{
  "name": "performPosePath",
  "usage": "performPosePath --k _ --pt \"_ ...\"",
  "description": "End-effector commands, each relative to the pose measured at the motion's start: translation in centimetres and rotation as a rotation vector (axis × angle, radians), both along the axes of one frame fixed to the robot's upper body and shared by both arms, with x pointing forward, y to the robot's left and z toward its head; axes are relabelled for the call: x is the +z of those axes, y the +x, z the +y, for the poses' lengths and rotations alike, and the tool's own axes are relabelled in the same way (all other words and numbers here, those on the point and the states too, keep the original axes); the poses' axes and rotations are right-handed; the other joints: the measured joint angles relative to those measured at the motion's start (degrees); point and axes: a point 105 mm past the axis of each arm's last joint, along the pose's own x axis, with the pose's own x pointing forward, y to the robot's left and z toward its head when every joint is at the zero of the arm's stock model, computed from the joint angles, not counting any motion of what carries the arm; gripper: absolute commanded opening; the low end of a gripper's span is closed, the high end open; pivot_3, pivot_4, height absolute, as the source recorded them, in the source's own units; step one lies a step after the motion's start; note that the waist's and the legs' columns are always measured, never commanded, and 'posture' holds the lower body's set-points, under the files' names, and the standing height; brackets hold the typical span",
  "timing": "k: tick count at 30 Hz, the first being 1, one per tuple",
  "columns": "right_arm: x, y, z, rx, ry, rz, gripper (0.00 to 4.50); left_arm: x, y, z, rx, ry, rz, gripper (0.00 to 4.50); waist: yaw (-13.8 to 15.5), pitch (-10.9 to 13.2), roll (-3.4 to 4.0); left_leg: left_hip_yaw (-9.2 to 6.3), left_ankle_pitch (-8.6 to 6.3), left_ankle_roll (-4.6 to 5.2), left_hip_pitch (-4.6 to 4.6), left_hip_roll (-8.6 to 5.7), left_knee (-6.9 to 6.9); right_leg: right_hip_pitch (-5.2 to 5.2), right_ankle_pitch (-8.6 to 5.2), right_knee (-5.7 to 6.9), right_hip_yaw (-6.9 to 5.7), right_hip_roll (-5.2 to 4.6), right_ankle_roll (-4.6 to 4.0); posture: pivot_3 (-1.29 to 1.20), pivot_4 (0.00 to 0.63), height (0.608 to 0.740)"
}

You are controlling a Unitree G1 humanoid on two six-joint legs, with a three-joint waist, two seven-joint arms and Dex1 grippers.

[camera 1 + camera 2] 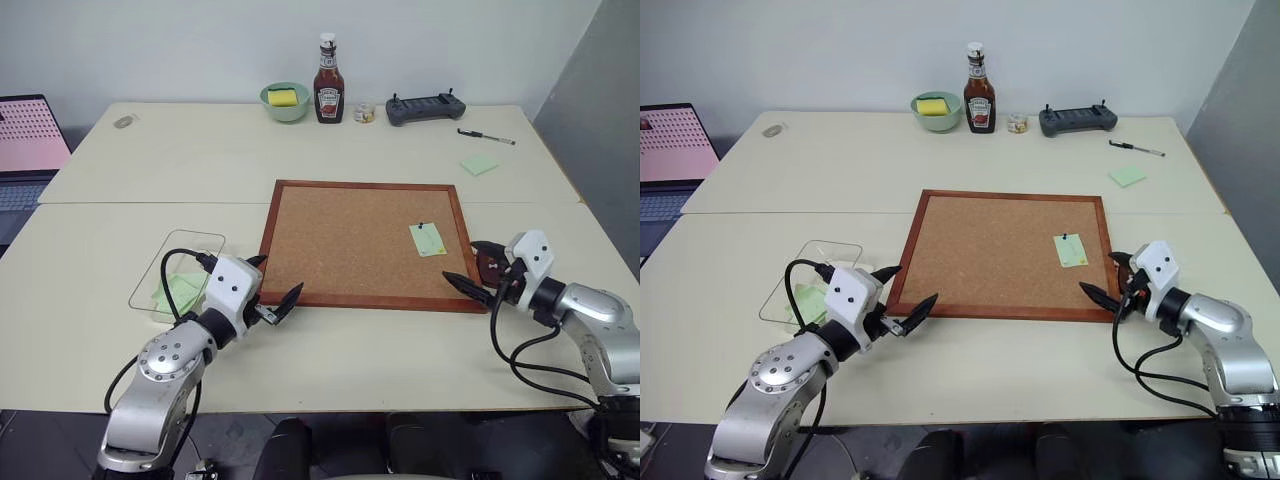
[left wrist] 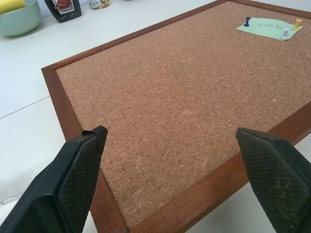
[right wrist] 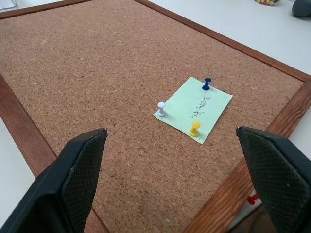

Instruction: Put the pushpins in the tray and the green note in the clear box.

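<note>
The green note point(image 1: 428, 240) will stay on the corkboard when I pull out the blue pushpin, because white and yellow pushpins hold the note's near edge point(image 3: 178, 128).
The green note point(image 3: 194, 108) is pinned near the right edge of the corkboard point(image 1: 350, 240). Three pushpins stick in it: a dark blue one point(image 3: 207, 84), a white one point(image 3: 161, 108) and a yellow one point(image 3: 195, 128). A red pushpin point(image 3: 252, 198) lies off the board's frame by the dark tray point(image 1: 491, 266). My right gripper point(image 1: 474, 266) hovers open over the tray at the board's right front corner. Beside the board's left front corner my left gripper point(image 1: 275, 282) is open and empty. The clear box point(image 1: 178, 270) to its left holds green paper.
At the back stand a green bowl point(image 1: 285, 100) with a yellow sponge, a ketchup bottle point(image 1: 329, 80), a small jar point(image 1: 364, 113) and a black controller point(image 1: 425, 107). A pen point(image 1: 486, 137) and green pad point(image 1: 479, 164) lie back right. A laptop point(image 1: 25, 140) sits far left.
</note>
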Motion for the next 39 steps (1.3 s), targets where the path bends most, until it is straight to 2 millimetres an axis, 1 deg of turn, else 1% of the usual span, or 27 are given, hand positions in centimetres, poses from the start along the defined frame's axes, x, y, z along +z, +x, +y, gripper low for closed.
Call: performPosePath --k 1,8,15,24,25,27,30,32,34,39 --pt "1.5 0.1 0.1 0.009 0.005 -0.06 4.5 0.9 0.0 -0.1 -0.015 0.01 -0.043 4.49 0.0 0.0 0.0 0.0 0.0 0.0 0.0 0.0 0.0 0.0 0.0 0.0 0.0 0.0 0.0 0.0 0.15 0.74" --pt "1.4 0.1 0.3 0.018 0.006 -0.06 4.5 1.0 0.1 -0.1 -0.016 0.007 -0.038 4.49 0.0 0.0 0.0 0.0 0.0 0.0 0.0 0.0 0.0 0.0 0.0 0.0 0.0 0.0 0.0 0.0 0.15 0.74" --pt "1.1 -0.1 0.5 0.018 0.005 -0.061 4.5 1.3 0.7 0.1 -0.032 0.055 -0.031 4.49 -0.01 0.0 0.0 0.0 0.0 0.0 0.0 0.0 -0.01 0.0 0.0 0.0 0.0 0.0 0.0 0.0 0.15 0.74" --pt "1.2 -0.4 0.9 0.01 0.018 -0.078 4.5 2.8 0.9 -1.1 -0.137 0.027 -0.065 4.49 0.0 0.0 0.0 -0.01 0.0 0.0 0.0 0.0 -0.01 -0.01 0.0 0.0 -0.01 0.0 0.0 0.0 0.15 0.74" --pt "1.2 -0.4 1.0 0.01 0.019 -0.078 4.5 2.9 0.9 -1.2 -0.143 0.031 -0.069 4.13 0.0 0.0 0.0 0.0 0.0 0.0 0.0 0.0 -0.01 -0.01 0.0 0.0 -0.01 0.0 0.0 0.0 0.15 0.74" --pt "1.2 -0.5 1.0 0.006 0.022 -0.078 4.5 3.1 1.1 -1.2 -0.149 0.037 -0.077 3.83 -0.03 0.0 0.0 0.0 0.0 0.0 0.0 0.0 -0.01 -0.01 0.0 0.0 0.0 0.0 0.0 0.0 0.15 0.74" --pt "1.2 -0.6 1.0 0.003 0.025 -0.077 4.5 3.1 1.2 -1.6 -0.173 0.036 -0.075 3.23 -0.03 0.0 0.0 0.0 0.0 0.0 0.0 0.0 -0.02 -0.02 0.0 0.0 0.0 0.0 0.0 0.0 0.15 0.74" --pt "1.2 -0.7 1.0 0.002 0.025 -0.076 4.5 3.0 1.2 -2.0 -0.192 0.031 -0.071 2.93 -0.02 0.0 0.0 0.0 0.0 0.0 0.0 0.0 -0.02 -0.02 0.0 0.0 -0.01 0.0 0.0 0.0 0.15 0.74" --pt "1.2 -0.8 1.0 0.001 0.024 -0.076 4.5 2.9 1.3 -2.5 -0.208 0.03 -0.07 2.42 0.0 0.0 0.0 0.0 0.0 0.0 0.0 0.0 -0.02 -0.01 0.0 0.0 -0.01 0.0 0.0 0.0 0.15 0.74" --pt "1.3 -1.0 1.2 -0.003 0.026 -0.079 4.5 3.0 1.9 -4.1 -0.249 0.003 -0.084 1.52 0.03 0.0 0.0 -0.01 0.0 0.0 -0.01 0.0 -0.02 -0.01 0.0 -0.01 -0.01 0.0 0.0 0.0 0.15 0.74"
